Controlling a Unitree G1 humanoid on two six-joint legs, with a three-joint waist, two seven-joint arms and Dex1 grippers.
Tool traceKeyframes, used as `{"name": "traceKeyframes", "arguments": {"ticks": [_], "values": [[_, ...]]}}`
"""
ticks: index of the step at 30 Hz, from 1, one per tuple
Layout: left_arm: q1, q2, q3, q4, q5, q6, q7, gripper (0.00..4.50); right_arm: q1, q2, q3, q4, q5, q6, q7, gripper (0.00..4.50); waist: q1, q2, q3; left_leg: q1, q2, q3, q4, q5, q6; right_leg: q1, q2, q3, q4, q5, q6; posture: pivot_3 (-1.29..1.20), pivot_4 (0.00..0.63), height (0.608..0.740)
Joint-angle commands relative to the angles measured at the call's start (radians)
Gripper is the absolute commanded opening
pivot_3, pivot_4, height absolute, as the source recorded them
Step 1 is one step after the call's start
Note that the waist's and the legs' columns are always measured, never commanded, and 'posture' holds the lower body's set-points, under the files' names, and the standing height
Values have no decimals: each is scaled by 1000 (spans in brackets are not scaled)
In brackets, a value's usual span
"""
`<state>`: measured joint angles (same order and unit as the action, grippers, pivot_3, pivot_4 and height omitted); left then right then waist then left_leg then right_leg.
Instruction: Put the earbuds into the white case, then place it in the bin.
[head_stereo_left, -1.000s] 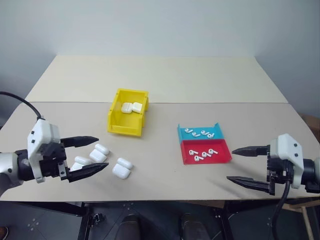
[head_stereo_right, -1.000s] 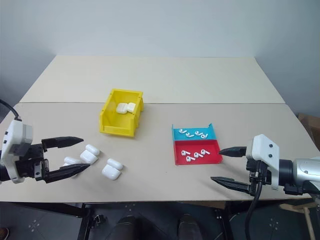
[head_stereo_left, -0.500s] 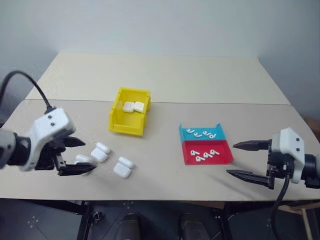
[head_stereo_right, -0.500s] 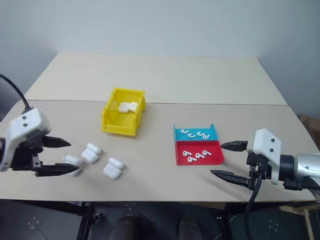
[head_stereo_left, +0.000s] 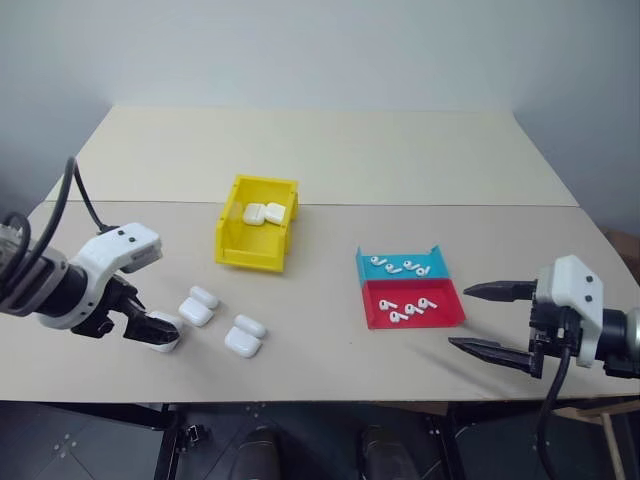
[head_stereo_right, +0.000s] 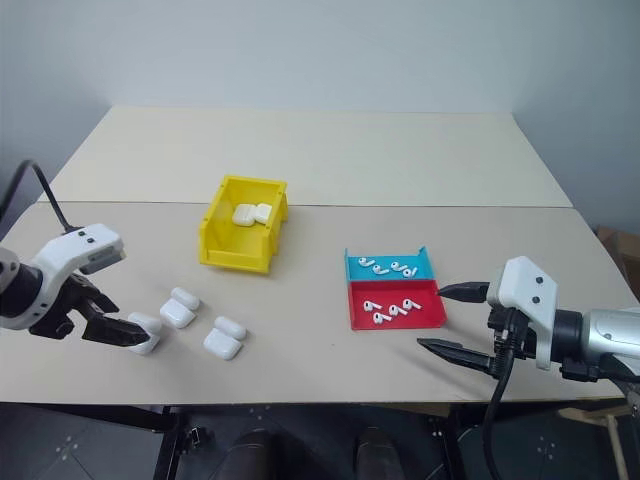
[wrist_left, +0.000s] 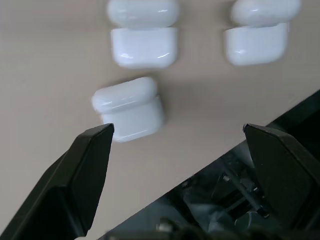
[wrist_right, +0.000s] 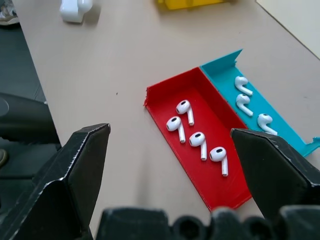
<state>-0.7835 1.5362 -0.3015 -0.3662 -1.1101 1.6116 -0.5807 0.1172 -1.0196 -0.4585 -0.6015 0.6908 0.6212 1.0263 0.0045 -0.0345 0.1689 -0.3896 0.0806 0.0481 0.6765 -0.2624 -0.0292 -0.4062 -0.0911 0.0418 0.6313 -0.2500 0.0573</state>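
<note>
My left gripper's open fingers are facing the near white case's body, with its lid (wrist_left: 125, 94) beyond, so I should keep moving in until they can close on its body (wrist_left: 136, 121).
Three white cases lie with their lids flipped open near the table's front left. My left gripper (head_stereo_left: 155, 332) points down over the leftmost white case (wrist_left: 131, 111), jaws open; the case sits close to one fingertip (wrist_left: 95, 145), and whether they touch I cannot tell. The other two cases (head_stereo_left: 198, 306) (head_stereo_left: 245, 337) lie just to its right. Several earbuds (wrist_right: 195, 132) rest in a red tray (head_stereo_left: 445, 315), and more earbuds (head_stereo_left: 402, 266) in a blue tray (head_stereo_left: 365, 268). My right gripper (head_stereo_left: 465, 317) hovers open just right of the red tray, holding nothing. The yellow bin (head_stereo_left: 250, 255) stands behind the cases.
Two closed white cases (head_stereo_left: 265, 213) lie inside the yellow bin. The table's front edge runs close under both grippers. A second tabletop (head_stereo_left: 320, 150) adjoins at the back.
My left gripper has swung from level to pointing down and settled over the leftmost case, still open. The right gripper has stayed in place.
</note>
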Motion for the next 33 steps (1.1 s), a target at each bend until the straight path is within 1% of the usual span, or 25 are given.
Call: {"name": "traceKeyframes", "arguments": {"ticks": [1, 3, 6, 11, 15, 17, 20, 28, 33], "values": [[-72, 36, -113, 9, -62, 3, 85, 4500, -16, -6, -40, -36, 55, 42, -15, 4465, 2, 0, 0, 0, 0, 0, 0, 0, 0, 0, 0, 0, 0, 0, 0, 0, 150, 740], [-106, 43, -159, 26, -117, 3, 144, 4500, -18, -25, -64, -29, 79, 64, 1, 4465, 4, 0, 0, 0, 0, 0, 0, 0, 0, 0, 0, 0, 0, 0, 0, 0, 150, 740], [-148, 43, -196, 89, -246, 3, 272, 4500, -26, -62, -87, -1, 90, 84, 32, 4465, 7, 0, 0, 0, 0, 0, 1, 0, 0, 0, 0, 0, 1, 0, 0, 0, 150, 740], [-196, 60, -273, 195, -523, 3, 557, 4500, -76, -148, -85, 79, 99, 97, 107, 4465, 5, -1, 0, 0, 0, 0, 1, 0, 0, 0, 0, 0, 1, 0, 0, 0, 150, 740], [-212, 82, -305, 233, -736, 3, 764, 4500, -108, -179, -85, 127, 91, 92, 155, 4465, 6, -1, 0, 0, 0, -1, 1, 0, 0, 0, -1, 0, 1, 0, 0, 0, 150, 740], [-194, 81, -324, 250, -828, -18, 860, 4500, -116, -183, -73, 142, 78, 79, 176, 4465, 7, -1, 0, 0, 0, -1, 1, 0, 0, 0, -1, 0, 1, 0, 0, 0, 150, 740], [-162, 37, -344, 273, -862, -67, 957, 4500, -141, -186, -48, 162, 65, 71, 185, 4465, 7, 0, 0, 1, 0, 0, 1, 0, 0, 1, -1, 0, 1, 0, 0, 0, 150, 740], [-136, -108, -360, 376, -862, -120, 1093, 4500, -159, -215, -58, 194, 56, 86, 222, 4465, 9, -1, 0, 0, -1, 0, 2, 1, -1, 1, -1, 0, 0, 0, 0, 0, 150, 740], [-120, -137, -346, 384, -862, -116, 1104, 4500, -171, -228, -61, 206, 51, 90, 237, 4465, 7, -1, 0, 0, -1, 0, 2, 1, -2, 1, -1, 0, 1, 0, 0, 0, 150, 740]]}}
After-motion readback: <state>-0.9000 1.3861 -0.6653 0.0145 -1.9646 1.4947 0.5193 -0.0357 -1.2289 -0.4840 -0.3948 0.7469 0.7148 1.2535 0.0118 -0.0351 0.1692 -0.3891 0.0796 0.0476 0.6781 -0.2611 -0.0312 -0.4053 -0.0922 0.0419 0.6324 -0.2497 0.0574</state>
